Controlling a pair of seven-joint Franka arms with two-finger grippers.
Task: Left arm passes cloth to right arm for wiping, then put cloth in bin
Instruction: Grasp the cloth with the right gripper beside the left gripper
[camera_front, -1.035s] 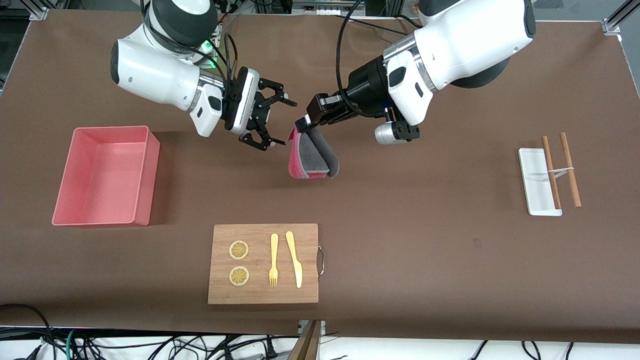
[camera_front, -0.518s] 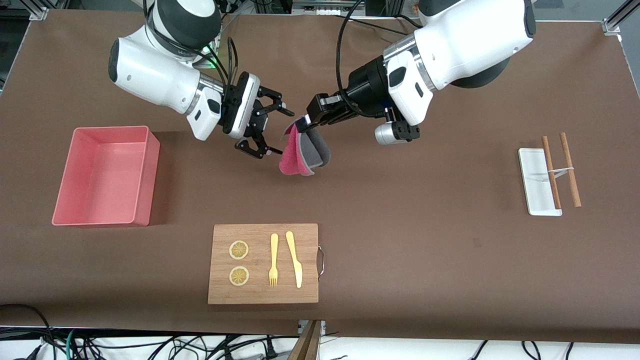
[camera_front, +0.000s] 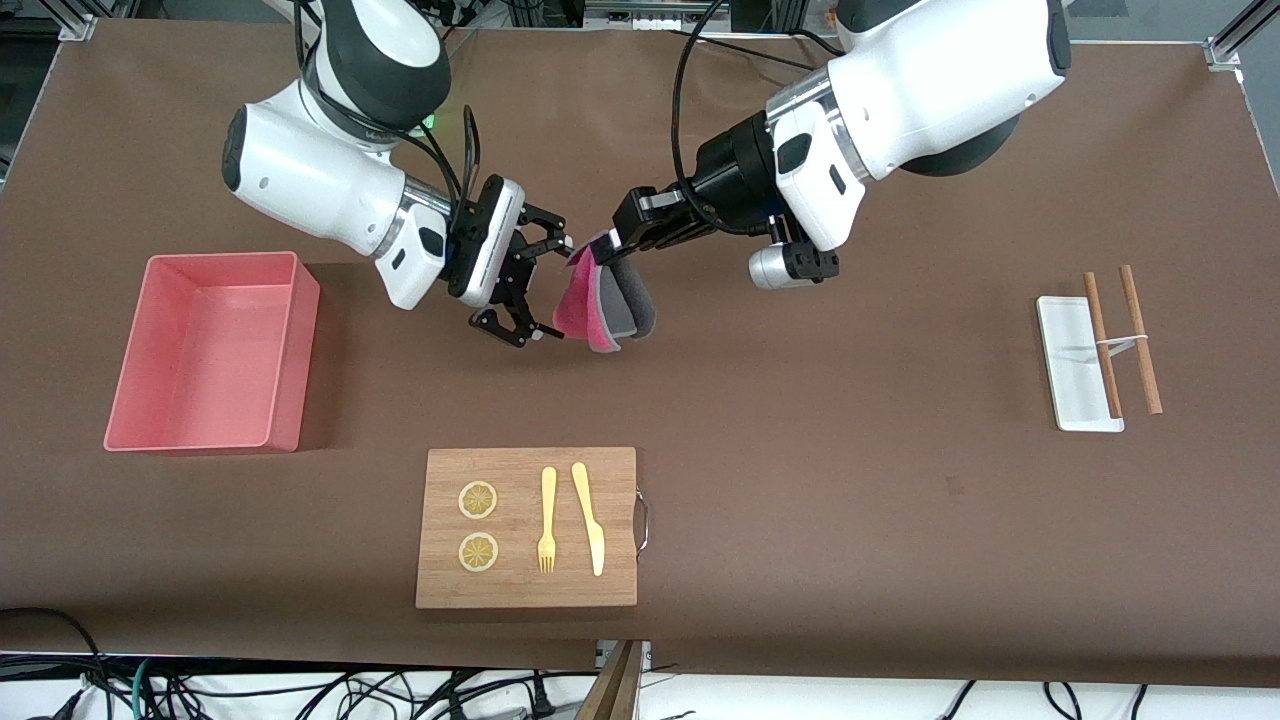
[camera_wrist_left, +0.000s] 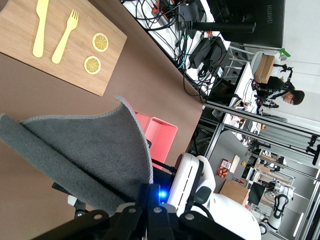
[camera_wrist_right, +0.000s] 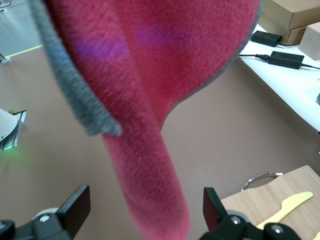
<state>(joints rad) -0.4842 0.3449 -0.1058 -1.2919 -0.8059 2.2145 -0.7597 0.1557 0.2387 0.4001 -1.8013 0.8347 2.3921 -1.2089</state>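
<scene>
A limp pink fold (camera_wrist_right: 150, 182) of the cloth (camera_front: 608, 305) is hanging between the gripper's fingers. The cloth will bunch up at my right gripper and spread out loosely when I carry it.
The cloth (camera_front: 603, 300), magenta-pink on one face and dark grey on the other, hangs folded from my left gripper (camera_front: 606, 247), which is shut on its top edge above the table's middle. In the left wrist view the grey face (camera_wrist_left: 85, 160) fills the space above the closed left gripper (camera_wrist_left: 151, 196). My right gripper (camera_front: 552, 290) is open beside the cloth, with the pink edge between its fingers. In the right wrist view the pink cloth (camera_wrist_right: 145, 100) hangs between the two open pads (camera_wrist_right: 76, 205), touching neither. The salmon-pink bin (camera_front: 290, 345) stands empty toward the right arm's end.
A wooden cutting board (camera_front: 615, 590) with two lemon slices, a yellow fork and a yellow knife lies nearer the front camera. A small white tray (camera_front: 1070, 370) with two thick wooden rods lies toward the left arm's end.
My right gripper moved toward the cloth, staying open. The cloth swung toward it, and its pink edge now lies between the right fingers. The left gripper stayed put.
</scene>
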